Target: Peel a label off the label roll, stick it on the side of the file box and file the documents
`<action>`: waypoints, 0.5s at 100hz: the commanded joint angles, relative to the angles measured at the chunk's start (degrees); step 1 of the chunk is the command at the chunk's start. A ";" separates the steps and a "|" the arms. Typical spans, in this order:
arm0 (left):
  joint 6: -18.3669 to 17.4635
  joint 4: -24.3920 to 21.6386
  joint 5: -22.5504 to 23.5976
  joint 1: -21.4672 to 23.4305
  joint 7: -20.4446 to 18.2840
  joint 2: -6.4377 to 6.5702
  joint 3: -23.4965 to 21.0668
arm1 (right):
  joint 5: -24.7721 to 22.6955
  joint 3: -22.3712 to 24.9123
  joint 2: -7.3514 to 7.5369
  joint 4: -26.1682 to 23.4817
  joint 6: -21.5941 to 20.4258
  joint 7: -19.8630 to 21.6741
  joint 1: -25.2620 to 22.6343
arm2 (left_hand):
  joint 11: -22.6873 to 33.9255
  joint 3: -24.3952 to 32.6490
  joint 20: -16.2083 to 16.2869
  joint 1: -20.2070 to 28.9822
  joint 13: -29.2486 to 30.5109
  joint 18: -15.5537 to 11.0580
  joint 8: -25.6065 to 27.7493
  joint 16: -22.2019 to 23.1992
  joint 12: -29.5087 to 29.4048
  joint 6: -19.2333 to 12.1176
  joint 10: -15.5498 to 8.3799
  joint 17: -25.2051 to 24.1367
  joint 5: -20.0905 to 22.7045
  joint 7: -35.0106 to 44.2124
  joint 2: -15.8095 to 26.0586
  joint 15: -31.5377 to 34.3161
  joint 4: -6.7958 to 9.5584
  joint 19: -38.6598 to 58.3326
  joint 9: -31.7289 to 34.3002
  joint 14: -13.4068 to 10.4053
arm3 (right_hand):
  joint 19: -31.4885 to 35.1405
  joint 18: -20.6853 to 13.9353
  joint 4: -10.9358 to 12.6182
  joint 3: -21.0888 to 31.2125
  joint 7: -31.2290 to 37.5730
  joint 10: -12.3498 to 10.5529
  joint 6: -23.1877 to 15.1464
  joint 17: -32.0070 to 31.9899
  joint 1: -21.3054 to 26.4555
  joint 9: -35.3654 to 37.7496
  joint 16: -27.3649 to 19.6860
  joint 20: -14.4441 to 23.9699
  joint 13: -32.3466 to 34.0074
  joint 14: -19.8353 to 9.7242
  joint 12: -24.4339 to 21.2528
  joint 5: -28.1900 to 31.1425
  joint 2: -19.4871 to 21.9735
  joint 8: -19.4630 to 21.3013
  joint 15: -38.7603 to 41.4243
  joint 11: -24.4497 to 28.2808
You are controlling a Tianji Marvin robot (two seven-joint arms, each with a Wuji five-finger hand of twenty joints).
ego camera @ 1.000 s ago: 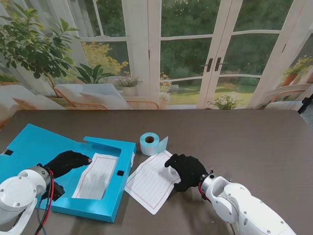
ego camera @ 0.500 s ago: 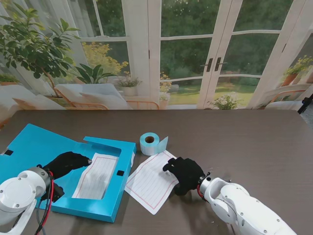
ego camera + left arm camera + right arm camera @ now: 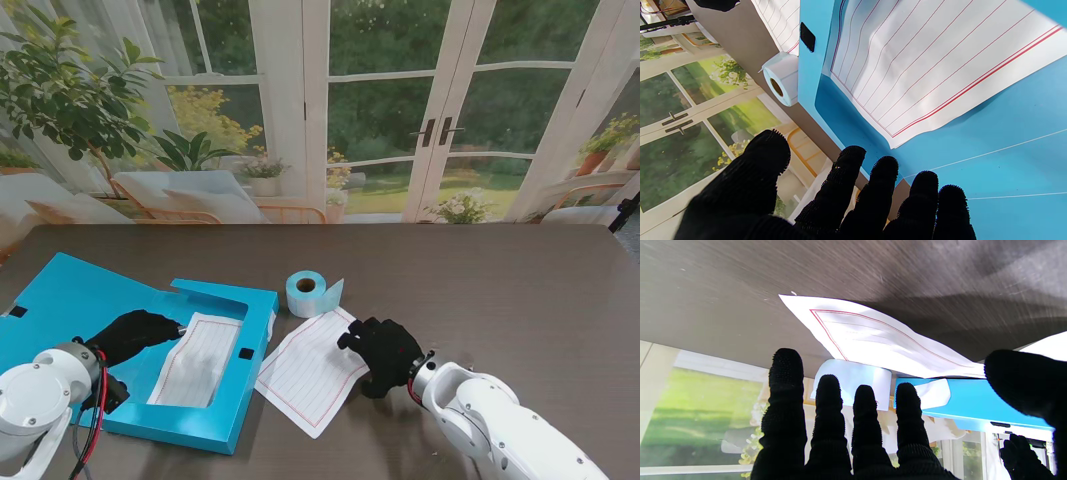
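Observation:
The lined sheet [image 3: 312, 372] beside the file box has a wavy edge [image 3: 907, 328] running along it, so the sheet will bend and droop when I lift it.
The blue file box [image 3: 60, 300] lies open on the left of the table, with one lined sheet [image 3: 200, 360] inside it. My left hand [image 3: 135, 333] hovers open above the box beside that sheet, fingers spread [image 3: 846, 166] over the blue panel [image 3: 1007, 150]. A second lined sheet [image 3: 310, 370] lies on the table just right of the box. My right hand [image 3: 385, 352] sits at its right edge, open, fingers [image 3: 826, 396] stretched above the slightly lifted paper [image 3: 873, 340]. The pale blue label roll [image 3: 306, 292] stands behind the sheet. A white patch [image 3: 933, 391] shows on the box's side.
Dark wooden table [image 3: 500, 290] stretches bare to the right and back. Glass doors and plants stand beyond the far edge. The box's raised side wall [image 3: 245, 355] runs between the two sheets.
My right hand has shifted slightly at the loose sheet's right edge, first toward me, then a little right. The left hand, box and roll have stayed put.

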 commanded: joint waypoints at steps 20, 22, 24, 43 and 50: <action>-0.46 0.42 -0.57 -0.31 -0.99 -0.15 0.32 | 1.14 -2.89 -0.18 -0.09 1.96 3.75 1.59 | -0.10 -1.21 1.10 0.80 0.94 -1.56 0.33 0.90 0.50 -0.54 0.01 -0.35 1.21 -0.12 2.29 -0.63 1.41 -1.40 -0.48 -0.70 | 1.14 -0.57 -0.46 1.14 -6.43 -1.17 -2.86 -24.90 -2.66 -1.99 0.14 -1.43 -0.60 -0.27 -1.22 -2.78 -0.10 -1.08 0.10 -2.77; -0.56 0.49 -0.59 -0.34 -0.98 -0.15 0.30 | 1.21 -3.13 -0.20 -0.01 2.20 3.87 1.77 | -0.11 -1.22 1.11 0.83 0.93 -1.55 0.34 0.90 0.49 -0.51 0.13 -0.36 1.26 -0.10 2.28 -0.64 1.42 -1.40 -0.49 -0.66 | 1.13 -0.59 -0.52 1.18 -6.62 -1.19 -2.99 -24.91 -2.66 -2.00 0.16 -1.44 -0.65 -0.40 -1.28 -2.83 -0.11 -0.90 0.11 -2.93; -0.64 0.54 -0.63 -0.35 -0.95 -0.16 0.28 | 1.26 -3.37 -0.21 0.08 2.43 3.95 1.95 | -0.10 -1.22 1.11 0.86 0.94 -1.55 0.35 0.90 0.50 -0.44 0.13 -0.36 1.26 -0.10 2.23 -0.65 1.43 -1.40 -0.47 -0.59 | 1.06 -0.62 -0.57 1.20 -6.82 -1.19 -3.13 -25.03 -2.69 -2.01 0.17 -1.46 -0.77 -0.47 -1.36 -2.89 -0.13 -0.73 0.10 -3.12; -0.91 0.73 -1.20 -0.44 -0.72 -0.26 -0.33 | 0.62 -5.94 -0.10 0.89 4.77 4.50 3.62 | -0.12 -1.32 1.12 0.94 0.88 -1.61 0.36 0.90 0.48 -0.40 0.19 -0.40 1.26 -0.12 2.39 -0.75 1.44 -1.42 -0.53 -0.70 | 0.98 -0.64 -0.78 1.39 -11.86 -1.00 -2.73 -25.08 -2.07 -1.82 0.31 -1.20 -1.19 -0.70 -1.83 -3.13 -0.15 5.11 0.40 -4.96; -0.89 0.55 -1.39 -0.27 -0.71 -0.28 -0.63 | 0.52 -7.28 -0.09 1.74 5.38 4.12 4.57 | -0.10 -1.42 1.13 0.95 0.87 -1.60 0.39 0.90 0.49 -0.46 0.17 -0.45 1.41 -0.06 2.45 -0.78 1.43 -1.43 -0.51 -0.68 | 1.28 -0.73 0.18 0.77 -12.77 -1.06 -2.73 -24.79 -1.08 -1.90 0.33 -1.01 -0.87 -0.72 -1.33 -3.11 -0.08 7.83 0.70 -4.61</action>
